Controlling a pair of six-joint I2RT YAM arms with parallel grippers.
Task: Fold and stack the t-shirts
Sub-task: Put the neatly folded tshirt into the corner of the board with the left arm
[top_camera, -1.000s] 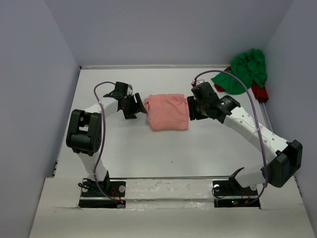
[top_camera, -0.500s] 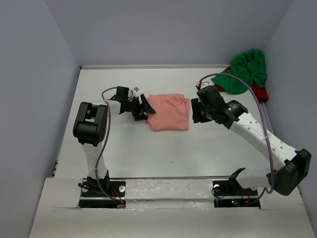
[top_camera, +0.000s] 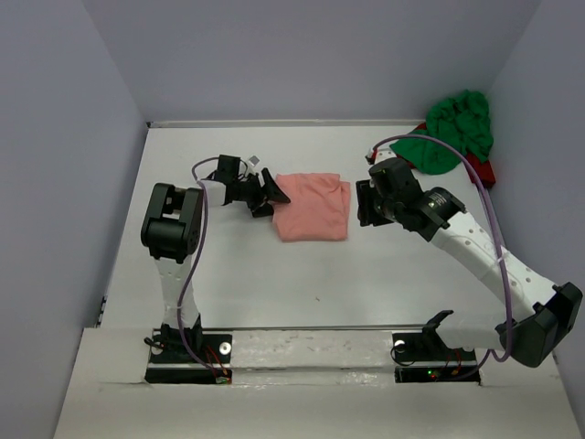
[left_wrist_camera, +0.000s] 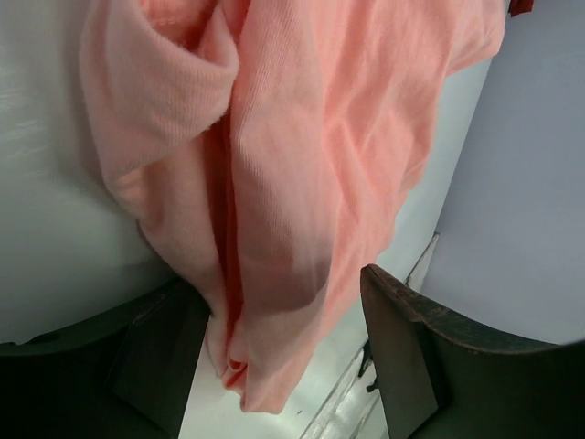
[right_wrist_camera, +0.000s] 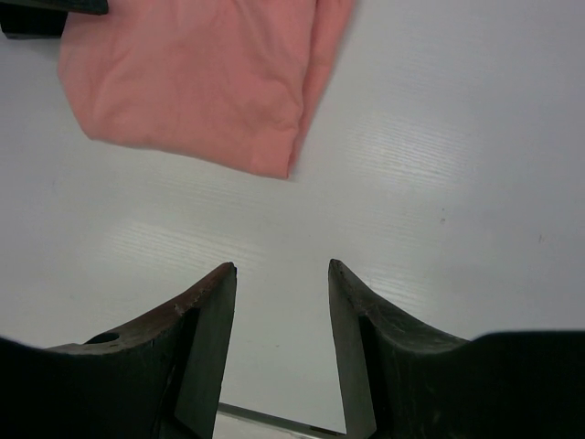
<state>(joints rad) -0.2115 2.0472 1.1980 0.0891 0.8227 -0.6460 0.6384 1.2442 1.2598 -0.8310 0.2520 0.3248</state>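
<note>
I should drag the pink t-shirt filling the table's middle by its bunched side to the empty back corner with my left gripper before folding the green t-shirt.
The salmon pink t-shirt lies folded into a rough square in the middle of the table. My left gripper is at its left edge, jaws open, with a bunched fold of the pink cloth lying between the fingers. My right gripper is open and empty just right of the shirt, apart from it. In the right wrist view the gripper is over bare table and the shirt lies ahead of it. The bright green t-shirt lies crumpled at the back right corner.
A red object shows under the green shirt by the right wall. Grey walls close the table on the left, back and right. A white ledge runs along the near edge between the arm bases.
My left gripper has moved right, onto the pink shirt's left edge. My right gripper has backed off to the right, leaving a small gap to the shirt.
</note>
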